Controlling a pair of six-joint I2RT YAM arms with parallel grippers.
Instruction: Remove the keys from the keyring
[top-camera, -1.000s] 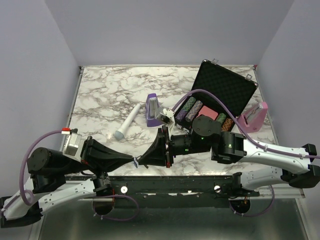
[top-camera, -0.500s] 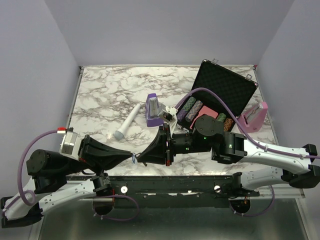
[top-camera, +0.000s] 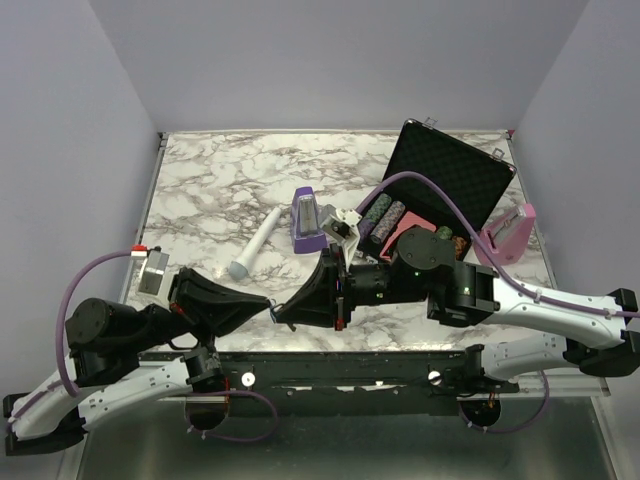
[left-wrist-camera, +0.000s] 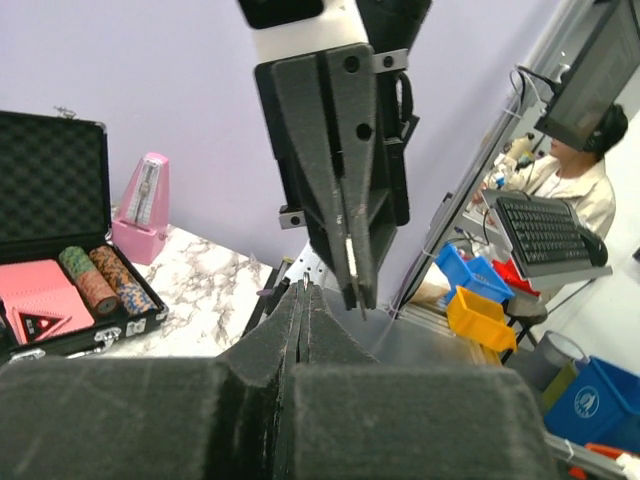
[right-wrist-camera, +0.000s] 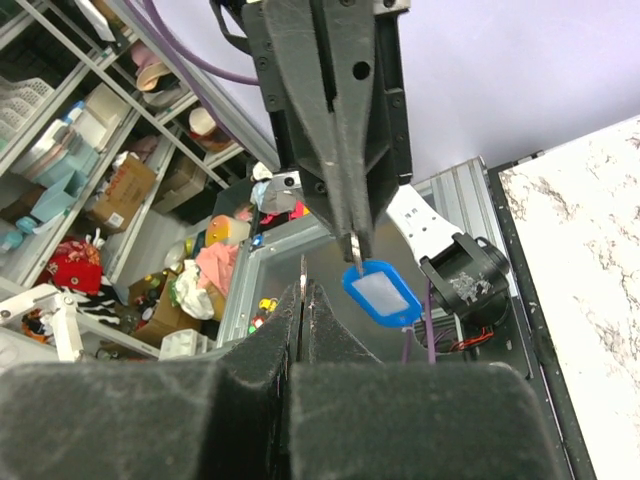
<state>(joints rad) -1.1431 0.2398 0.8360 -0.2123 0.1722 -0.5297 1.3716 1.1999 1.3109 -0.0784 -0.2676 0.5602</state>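
The key is in my right gripper and the keyring is in my left gripper. The two are already apart, so my left gripper should next lower the keyring to the table, then let go of it.
My two grippers meet tip to tip above the table's front edge. My left gripper is shut on a small silver metal piece, from which a blue tag hangs; this looks like the keyring. My right gripper is shut on a thin silver key, seen edge-on between its pads. In the left wrist view my left gripper shows a silver sliver at its tip. There the right gripper pinches a thin silver strip. The two metal pieces appear slightly apart.
A purple metronome and a white pen-like stick lie mid-table behind the grippers. An open black case with poker chips stands at the right. A pink metronome is by the right edge.
My left arm has moved only slightly. The meeting point of the two grippers has moved slightly farther onto the table. Both stay shut.
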